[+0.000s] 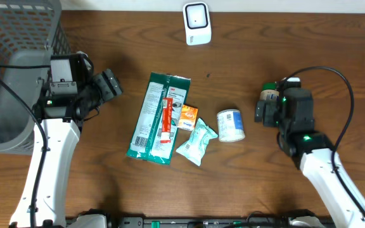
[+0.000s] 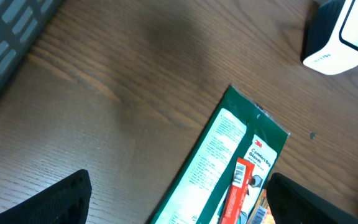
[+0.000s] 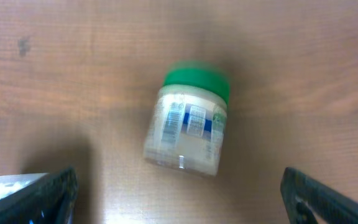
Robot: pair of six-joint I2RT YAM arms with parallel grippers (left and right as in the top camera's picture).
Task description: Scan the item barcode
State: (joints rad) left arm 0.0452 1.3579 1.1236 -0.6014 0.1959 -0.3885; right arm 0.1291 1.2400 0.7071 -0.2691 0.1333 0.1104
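The small jar (image 3: pixel 185 134) is on its side with its lid pointing away from the robot's right gripper, so the right gripper should grab it from the lid end (image 3: pixel 197 79) and set it upright.
A small jar with a green lid (image 3: pixel 188 118) lies on its side on the wood, barcode label facing up; in the overhead view the jar (image 1: pixel 270 91) peeks out beside my right gripper (image 1: pixel 266 106). The right gripper (image 3: pixel 185 208) hovers just above it, open, with nothing between the fingers (image 3: pixel 47 194). The white barcode scanner (image 1: pixel 197 23) stands at the table's far edge, also seen as the scanner (image 2: pixel 340 34) from the left wrist. My left gripper (image 1: pixel 109 83) is open and empty over bare wood, left of a green packet (image 2: pixel 229 155).
A grey mesh basket (image 1: pixel 18 69) fills the far left corner. In the table's middle lie the green packet (image 1: pixel 157 117) with a red tube (image 1: pixel 166 120) on it, a small orange box (image 1: pixel 187 115), a teal pouch (image 1: pixel 197 140) and a white tub (image 1: pixel 230 124).
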